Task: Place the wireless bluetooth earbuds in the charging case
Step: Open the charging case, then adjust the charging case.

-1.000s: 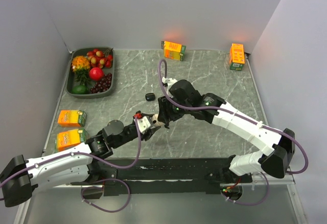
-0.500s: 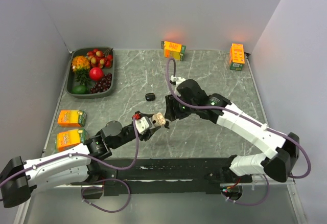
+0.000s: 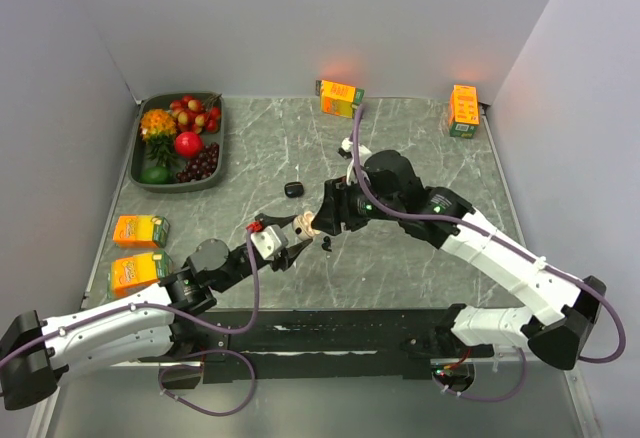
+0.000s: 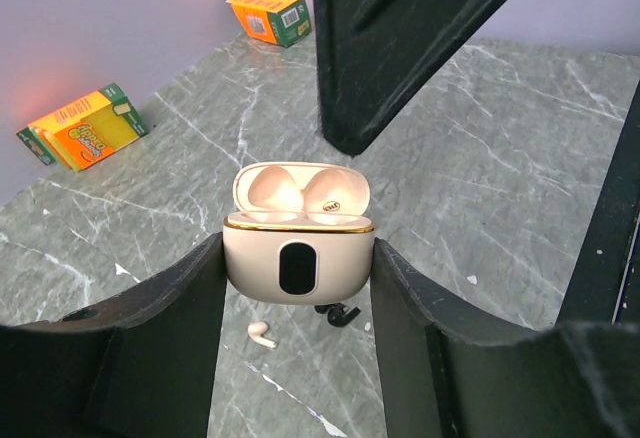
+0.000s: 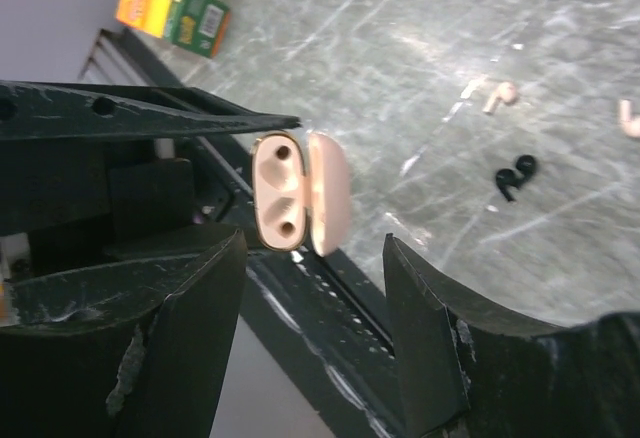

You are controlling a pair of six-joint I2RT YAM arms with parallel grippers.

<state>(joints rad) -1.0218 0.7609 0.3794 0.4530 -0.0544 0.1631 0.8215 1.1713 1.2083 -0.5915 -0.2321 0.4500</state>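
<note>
My left gripper is squeezing the charging case across both ends (image 4: 298, 256). My right gripper should hold the open lid (image 4: 301, 189) while my left gripper takes just one end of the case.
My left gripper (image 4: 297, 260) is shut on the cream charging case (image 4: 298, 253), which it holds above the table with the lid open and both sockets empty. Below the case, two whitish earbuds (image 4: 262, 334) and two black earbuds (image 4: 342, 314) lie on the marble. In the right wrist view the case (image 5: 298, 193) sits just beyond my right gripper (image 5: 315, 258), which is open and holds nothing. Two whitish earbuds (image 5: 497, 96) (image 5: 628, 118) and two black ones lie past it. From the top, the case (image 3: 306, 224) is between my left gripper (image 3: 292, 234) and my right gripper (image 3: 324, 220).
A small black case (image 3: 292, 189) lies behind the grippers. Orange juice cartons stand at the back (image 3: 340, 98), back right (image 3: 463, 110) and left (image 3: 140, 230) (image 3: 138, 271). A dark tray of fruit (image 3: 214, 148) sits at the back left.
My right gripper has let go of the case, opened wider and drawn back to the right. My left arm has shifted slightly left with the case, whose lid now stands open.
</note>
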